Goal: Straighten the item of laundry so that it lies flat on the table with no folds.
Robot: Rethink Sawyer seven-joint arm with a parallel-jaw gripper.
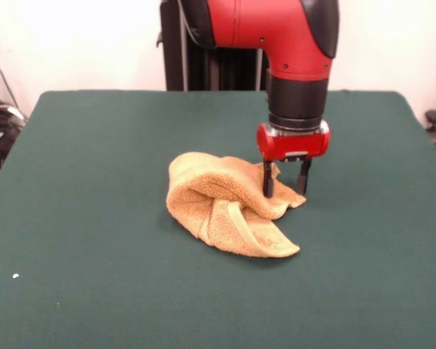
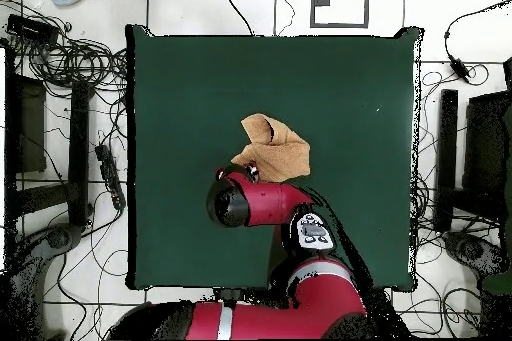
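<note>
The towel's folds curl loosely around an open hollow (image 1: 209,192), so the towel (image 1: 221,218) will come unrolled and hang open in a wide sheet when I lift its corner.
The item of laundry (image 1: 225,207) is an orange-tan terry towel, bunched and folded over itself near the middle of the table (image 1: 94,145). One ribbed band shows on its front flap. My gripper (image 1: 285,187) stands open at the towel's right end, fingers pointing down. The left finger (image 1: 267,182) presses against the raised fold, and the right one is just past the towel's corner, which lies between them. In the overhead view the towel (image 2: 275,145) is a crumpled patch on the green table (image 2: 350,87), and the arm's wrist (image 2: 235,202) hides the gripper.
Wide green cloth surrounds the towel on every side. A small white speck (image 1: 15,275) lies near the front left. Cables (image 2: 90,57) and dark equipment (image 2: 25,122) crowd the floor beside the table.
</note>
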